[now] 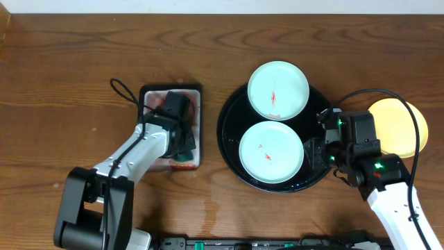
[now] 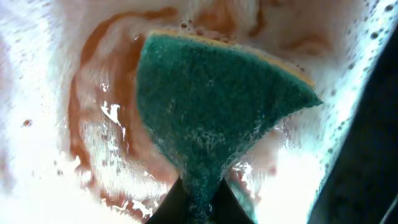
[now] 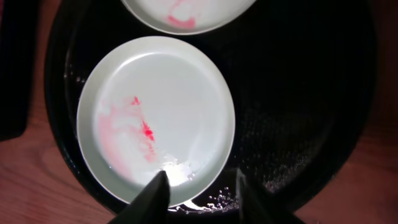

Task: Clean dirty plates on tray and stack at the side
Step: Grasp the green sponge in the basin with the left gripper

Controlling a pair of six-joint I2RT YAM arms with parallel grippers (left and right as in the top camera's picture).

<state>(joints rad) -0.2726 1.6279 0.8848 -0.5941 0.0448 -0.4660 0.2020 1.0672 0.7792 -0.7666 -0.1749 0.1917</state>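
The pinched green sponge (image 2: 204, 115) will keep its spread shape when the robot carries it over the near plate, because it still fans out at its wide far edge (image 2: 233, 50).
Two pale mint-white plates lie on the round black tray (image 1: 232, 149): a far one (image 1: 278, 90) and a near one (image 1: 270, 152), each with a red smear. The near plate (image 3: 155, 118) and the tray (image 3: 298, 93) show in the right wrist view. A pale yellow plate (image 1: 402, 125) lies on the wood right of the tray, partly hidden by my right arm. My right gripper (image 3: 202, 186) is partly open, its fingers above the tray's right side, by the near plate. My left gripper (image 2: 199, 199) is shut on a green sponge (image 2: 211, 106) over the foamy rectangular tray (image 1: 198, 94).
The small rectangular black tray holds white and reddish foam (image 2: 93, 124). Black cables run from both arms. Bare wood tabletop (image 1: 62, 76) lies at the left and behind the trays. A black rail runs along the table's front edge.
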